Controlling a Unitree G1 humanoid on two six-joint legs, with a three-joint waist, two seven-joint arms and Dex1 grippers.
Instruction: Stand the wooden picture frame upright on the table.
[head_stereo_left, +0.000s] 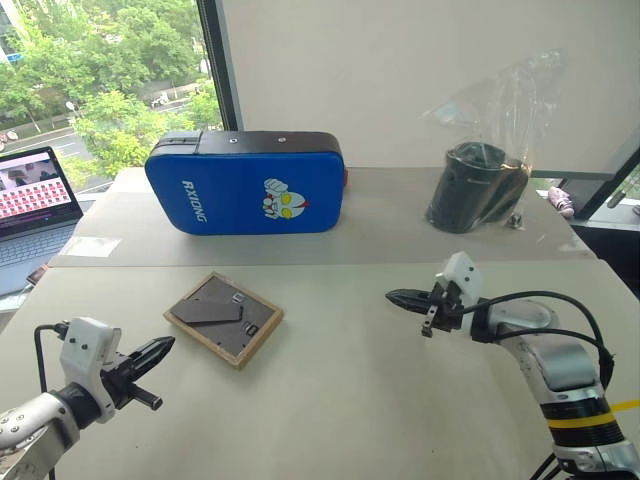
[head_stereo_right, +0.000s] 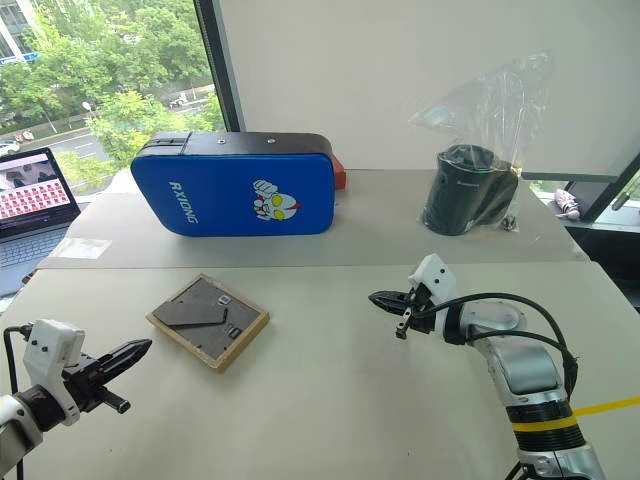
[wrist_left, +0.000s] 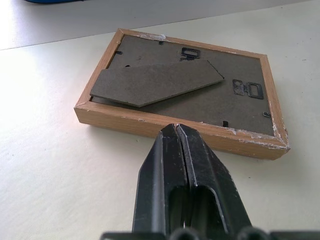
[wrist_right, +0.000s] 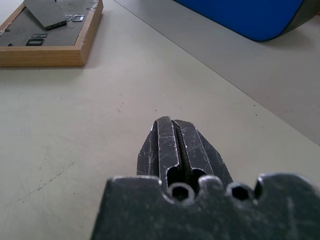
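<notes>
The picture frame (head_stereo_left: 224, 318) is lying crooked. My right gripper should push the frame's far edge while my left gripper pushes the frame's opposite side, to straighten it before the frame's flap is lifted.
The wooden picture frame (head_stereo_left: 224, 317) lies flat and face down on the table (head_stereo_left: 350, 400), its dark backing up and the stand flap (wrist_left: 152, 82) lifted a little. My left gripper (head_stereo_left: 165, 347) hovers shut just short of the frame's near left corner, pointing at it. In the left wrist view the closed fingertips (wrist_left: 176, 131) sit right before the frame's light-wood edge (wrist_left: 150, 122). Off to the frame's right, my right gripper (head_stereo_left: 393, 296) is shut with nothing in it, pointing toward the frame (wrist_right: 47, 35) across bare tabletop.
A big blue pad (head_stereo_left: 247, 184) stands at the back of the table behind the frame. A black cylinder in a clear plastic bag (head_stereo_left: 476, 186) sits at the back right. An open laptop (head_stereo_left: 32, 205) is at the far left.
</notes>
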